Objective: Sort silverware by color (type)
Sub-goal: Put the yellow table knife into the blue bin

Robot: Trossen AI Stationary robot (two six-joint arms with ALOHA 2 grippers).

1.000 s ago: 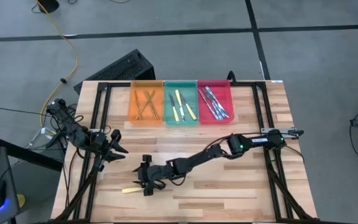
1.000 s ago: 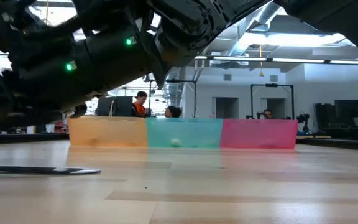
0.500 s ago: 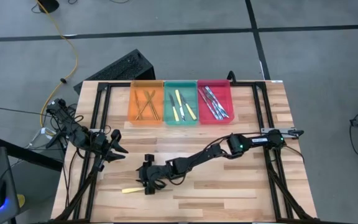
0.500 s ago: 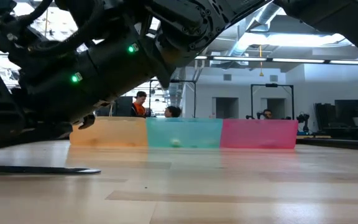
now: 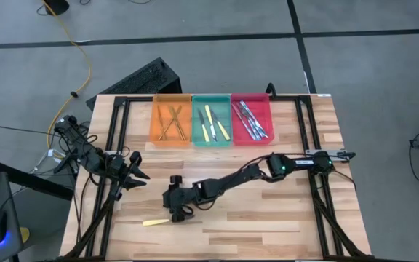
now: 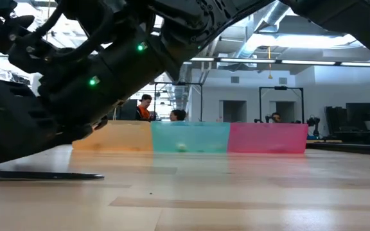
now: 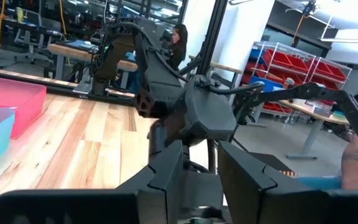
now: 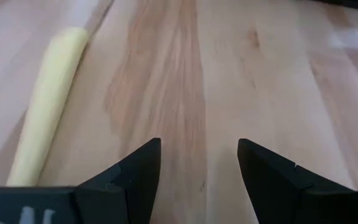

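My right gripper should shift to its left, because its open fingers face wood beside the yellow-handled utensil. I should straddle the utensil before closing.
One yellow-handled utensil lies flat on the wooden table near its front left; its handle shows in the right wrist view. My right gripper stands open just right of it, slanting down over bare wood, with nothing between its fingers. The other silverware lies sorted: bronze pieces in the orange tray, yellow-handled ones in the green tray, silver ones in the red tray. My left gripper waits at the table's left, slightly open and holding nothing.
The three trays stand side by side along the far edge. Black frame rails run along the table's left and right sides. In the low view the right arm fills the left half above the lying utensil.
My right gripper has tipped its fingers further down toward the table beside the yellow-handled utensil, staying open. The utensil has not moved.
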